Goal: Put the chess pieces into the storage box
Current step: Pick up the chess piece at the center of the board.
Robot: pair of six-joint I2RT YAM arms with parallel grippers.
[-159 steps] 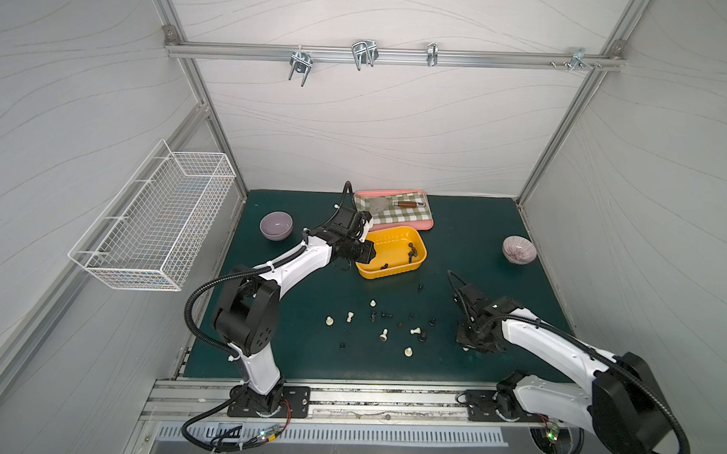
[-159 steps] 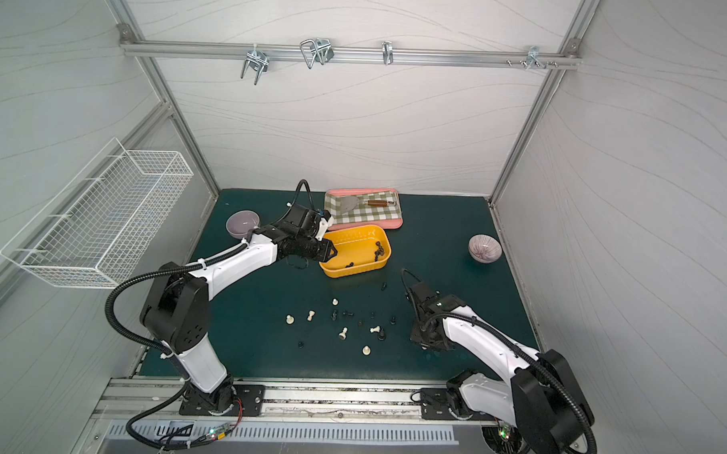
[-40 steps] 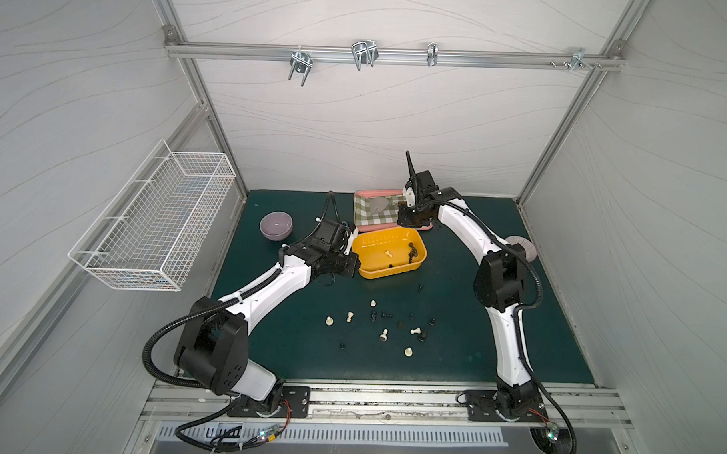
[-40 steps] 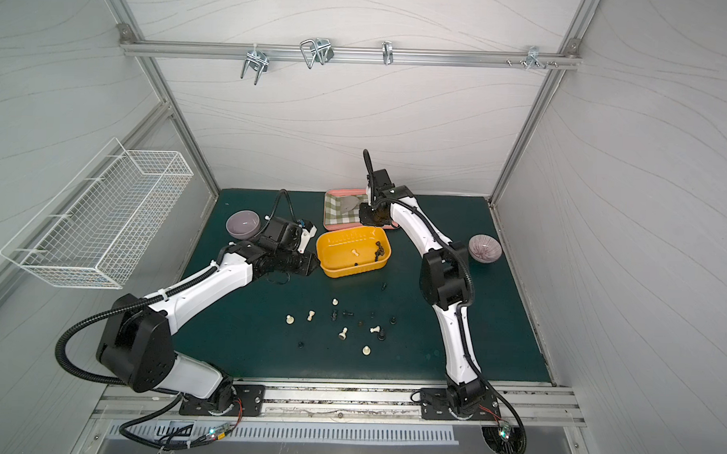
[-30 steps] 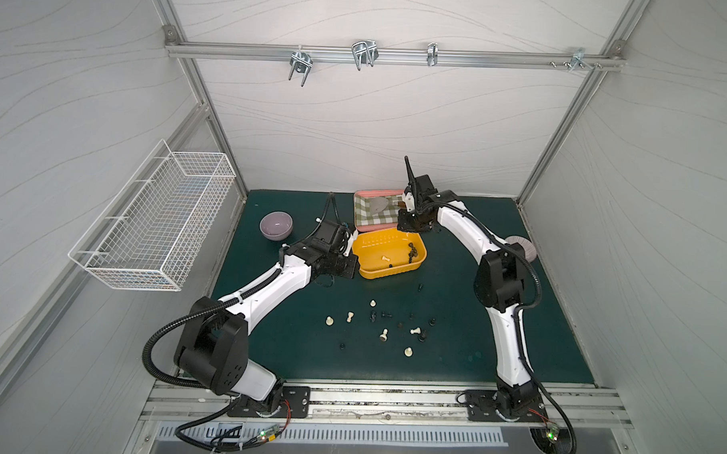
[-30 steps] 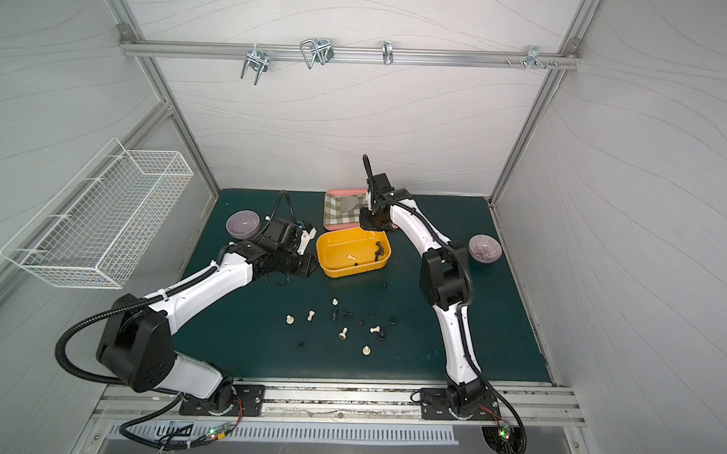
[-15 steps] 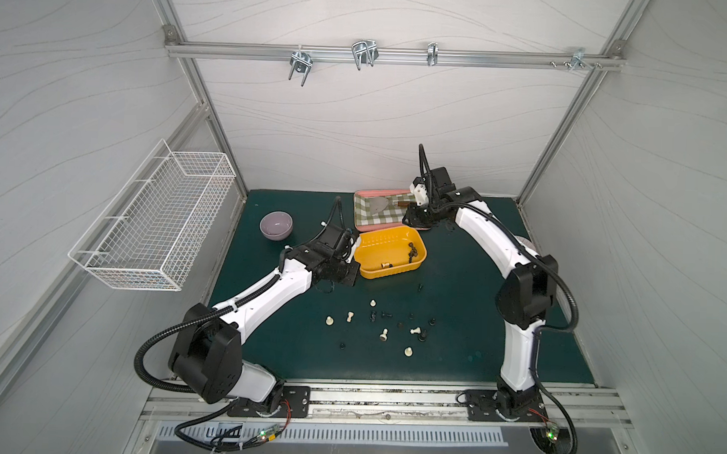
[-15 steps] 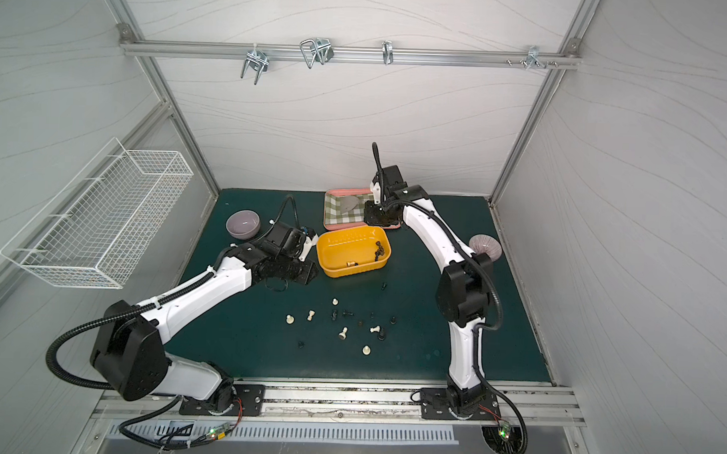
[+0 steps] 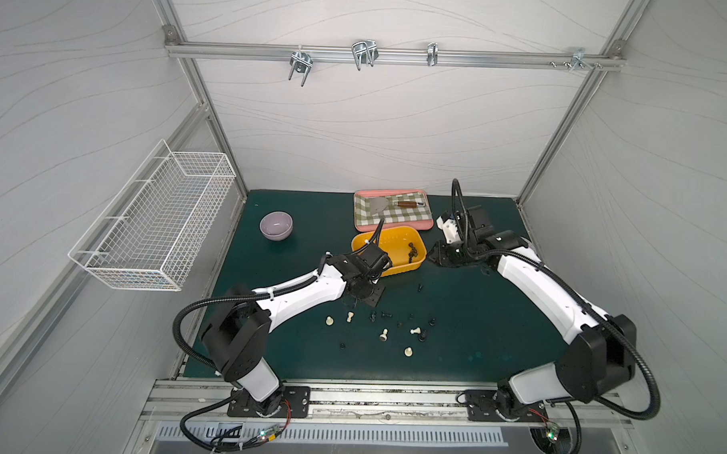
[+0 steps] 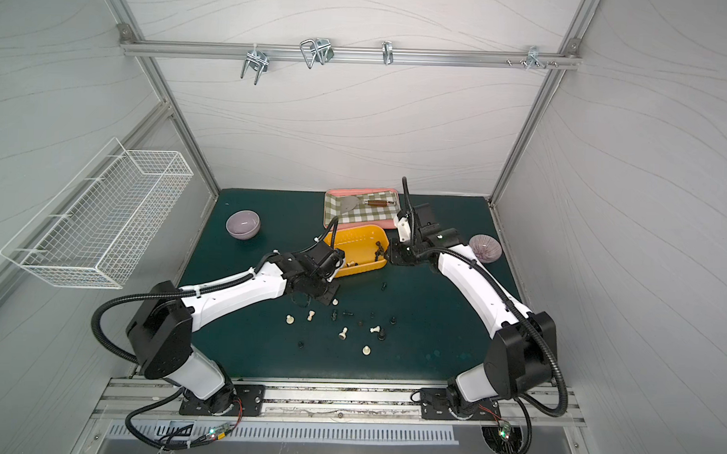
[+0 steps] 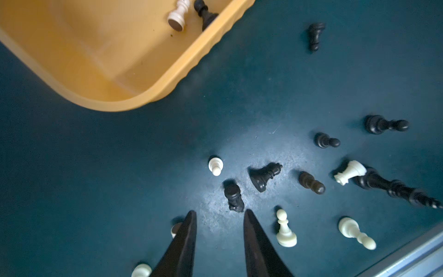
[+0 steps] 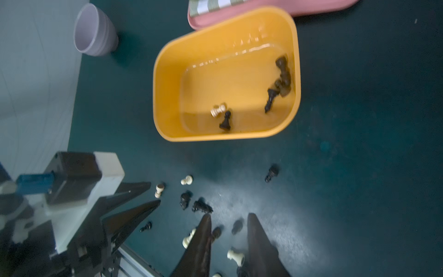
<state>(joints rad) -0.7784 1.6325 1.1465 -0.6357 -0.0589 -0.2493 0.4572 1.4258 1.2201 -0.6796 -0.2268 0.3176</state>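
The cream pawn (image 11: 215, 165) nearest the storage box is in line with my left gripper's open fingers, so I should keep going down toward the pawn (image 11: 216, 170) until they straddle it.
The yellow storage box (image 9: 399, 237) (image 10: 361, 236) sits mid-mat and holds a few chess pieces: dark ones (image 12: 280, 79) at one end and a white one (image 12: 218, 110) beside a black one. Several more chess pieces (image 9: 385, 320), black and cream, lie scattered on the green mat in front of it. My left gripper (image 9: 352, 307) (image 11: 219, 213) hangs low over their near-left edge. It is open and empty, and a black piece (image 11: 233, 196) lies just beyond its tips. My right gripper (image 9: 435, 257) (image 12: 229, 215) hovers beside the box's right end, open and empty.
Behind the box stands a pink tray (image 9: 391, 227) with a checked cloth and a spatula. A lilac bowl (image 9: 275, 226) is at the back left and a second bowl (image 10: 484, 248) at the right. A white wire basket (image 9: 154, 225) hangs on the left wall.
The right gripper has moved forward and right from over the front edge of the pink tray to the box's right end. The left gripper has moved from the box's left side toward the scattered pieces.
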